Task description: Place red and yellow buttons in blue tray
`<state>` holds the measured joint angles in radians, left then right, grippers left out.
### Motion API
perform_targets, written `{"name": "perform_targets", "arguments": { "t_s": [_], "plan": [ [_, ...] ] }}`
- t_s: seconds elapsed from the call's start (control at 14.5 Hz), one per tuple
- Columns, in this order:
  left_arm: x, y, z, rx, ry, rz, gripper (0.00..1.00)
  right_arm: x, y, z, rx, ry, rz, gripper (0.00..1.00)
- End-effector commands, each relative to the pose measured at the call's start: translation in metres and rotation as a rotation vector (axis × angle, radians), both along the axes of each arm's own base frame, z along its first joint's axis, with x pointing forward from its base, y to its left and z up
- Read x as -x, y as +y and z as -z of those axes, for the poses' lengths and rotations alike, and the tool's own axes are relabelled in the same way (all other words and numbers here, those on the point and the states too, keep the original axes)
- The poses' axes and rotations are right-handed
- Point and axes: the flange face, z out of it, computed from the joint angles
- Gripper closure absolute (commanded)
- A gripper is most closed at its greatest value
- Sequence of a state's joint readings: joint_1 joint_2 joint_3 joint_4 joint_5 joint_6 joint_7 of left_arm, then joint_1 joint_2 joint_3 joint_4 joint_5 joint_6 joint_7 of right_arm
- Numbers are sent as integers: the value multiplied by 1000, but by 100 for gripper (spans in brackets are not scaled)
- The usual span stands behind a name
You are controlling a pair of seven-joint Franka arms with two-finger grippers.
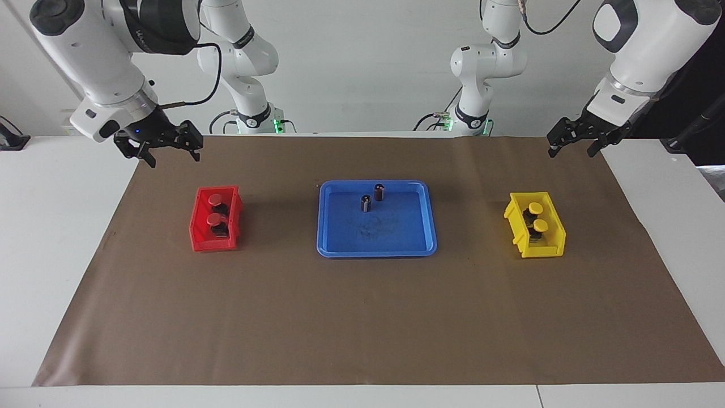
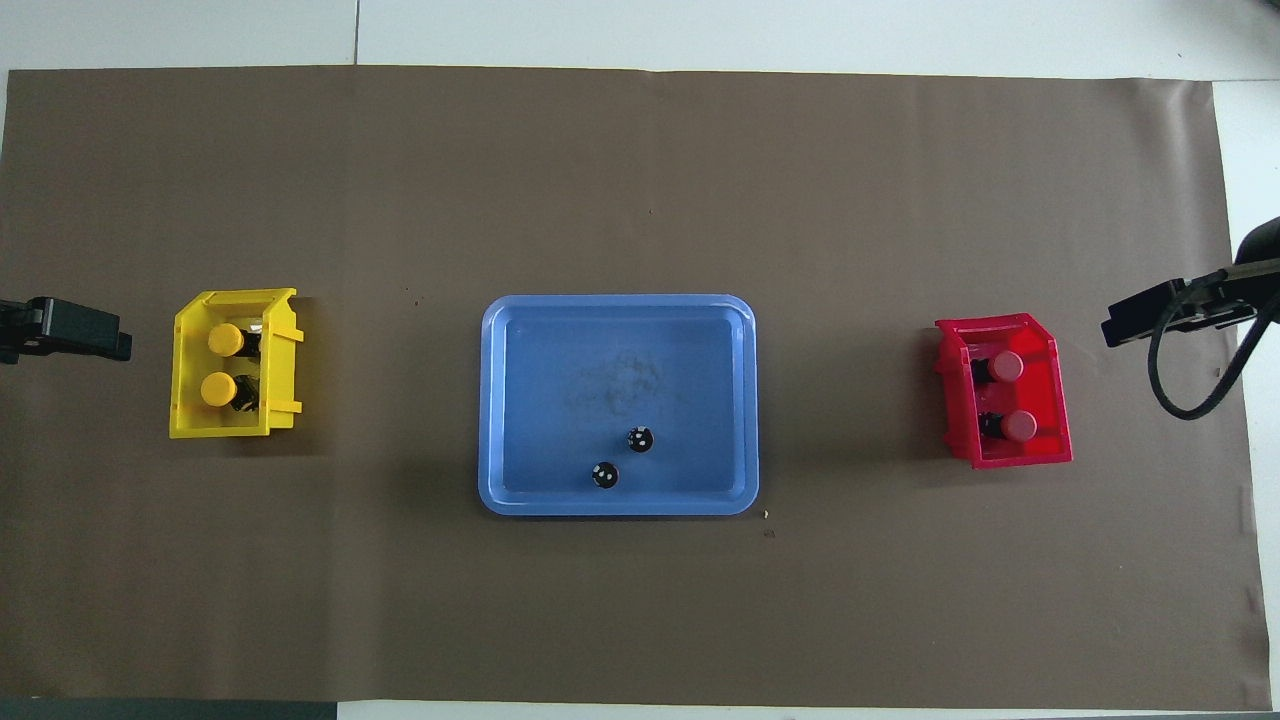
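Note:
I expect the whole red button (image 2: pixel 998 367) to come up as one piece when I lift it, because the red cap sits tight against its black base (image 2: pixel 981 371).
Two red-capped dark cylinders (image 1: pixel 214 199) (image 1: pixel 214 219) sit in the small red bin (image 1: pixel 198 229), also seen from overhead as red-capped cylinders (image 2: pixel 1006 366) (image 2: pixel 1019 426). Two yellow-capped dark cylinders (image 1: pixel 535 207) (image 1: pixel 541 225) sit in the small yellow bin (image 1: pixel 524 241), and overhead as yellow-capped cylinders (image 2: pixel 225 339) (image 2: pixel 218 388). The blue tray (image 1: pixel 391 226) (image 2: pixel 600 360) lies mid-table between the bins. My right gripper (image 1: pixel 173 156) hangs open and empty over the brown paper beside the red bin. My left gripper (image 1: pixel 572 152) hangs open and empty over the paper beside the yellow bin.
Two dark capless cylinders (image 1: pixel 379 191) (image 1: pixel 366 203) stand upright in the tray, at its edge nearer the robots. Brown paper (image 1: pixel 362 317) covers the table top. A black cable loops from the right wrist (image 2: pixel 1195 380).

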<state>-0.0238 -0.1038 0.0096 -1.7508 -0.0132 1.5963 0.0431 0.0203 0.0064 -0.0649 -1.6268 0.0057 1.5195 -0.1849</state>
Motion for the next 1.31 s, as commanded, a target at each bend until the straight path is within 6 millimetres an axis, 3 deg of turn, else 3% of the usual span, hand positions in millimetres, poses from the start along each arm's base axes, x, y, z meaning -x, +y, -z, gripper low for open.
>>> {"name": "perform_targets", "arguments": {
  "t_s": [0.0,0.55,0.9,1.24],
  "plan": [
    [10,7,0,-22,23,0,0,4,-4,-3,-4,-17,19,0],
    [11,-1,0,-23,29,16,0,1,-5,-3,-3,-39,23,0],
    [12,-4,1,-24,39,20,0,-6,6,-6,-5,-89,4,0],
    [13,-10,1,-24,44,33,0,-6,5,3,-5,-88,5,0]
  ]
}}
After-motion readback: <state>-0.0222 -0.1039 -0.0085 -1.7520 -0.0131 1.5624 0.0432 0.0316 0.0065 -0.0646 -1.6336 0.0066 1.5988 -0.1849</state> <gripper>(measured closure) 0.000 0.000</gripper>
